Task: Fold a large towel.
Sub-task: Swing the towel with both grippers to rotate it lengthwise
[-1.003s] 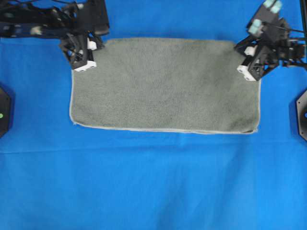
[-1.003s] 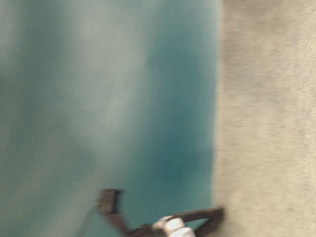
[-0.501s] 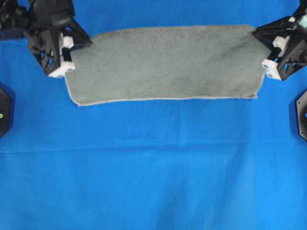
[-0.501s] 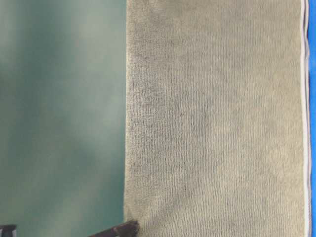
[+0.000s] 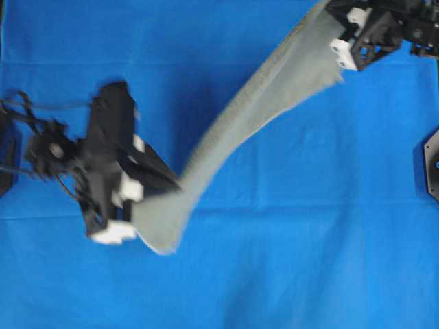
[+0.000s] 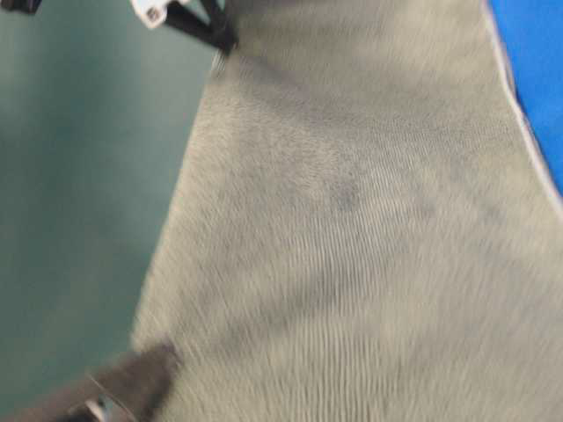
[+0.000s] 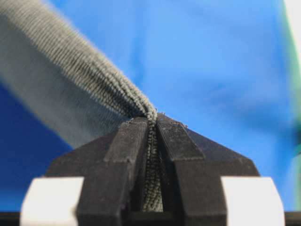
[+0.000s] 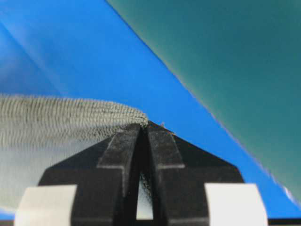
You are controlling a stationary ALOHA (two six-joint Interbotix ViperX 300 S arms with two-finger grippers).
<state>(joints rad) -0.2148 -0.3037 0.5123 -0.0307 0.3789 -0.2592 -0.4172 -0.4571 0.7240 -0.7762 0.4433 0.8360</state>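
Observation:
The towel (image 5: 257,99) runs at an angle from my left gripper to my right one. My left gripper should swing to the right over the blue sheet (image 5: 247,41) next, so that both grippers can lay the towel straight.
The grey-green towel (image 5: 260,89) hangs off the table, stretched in a slanted band from the far right down to the near left. My left gripper (image 5: 149,205) is shut on its lower end, and terry cloth is pinched between the jaws in the left wrist view (image 7: 151,120). My right gripper (image 5: 337,33) is shut on the upper end at the far right corner, with cloth bunched at its tips (image 8: 143,125). In the table-level view the towel (image 6: 369,220) fills most of the frame, its pale hem (image 6: 528,132) at the right.
A bright blue sheet (image 5: 288,260) covers the table. Black mounts sit at the right edge (image 5: 432,164) and the left edge (image 5: 5,171). A teal-green wall (image 8: 235,56) shows behind the right gripper.
The towel has come up off the sheet. My left arm swung from the far left corner toward the near left with its end; my right gripper moved farther back with the other end.

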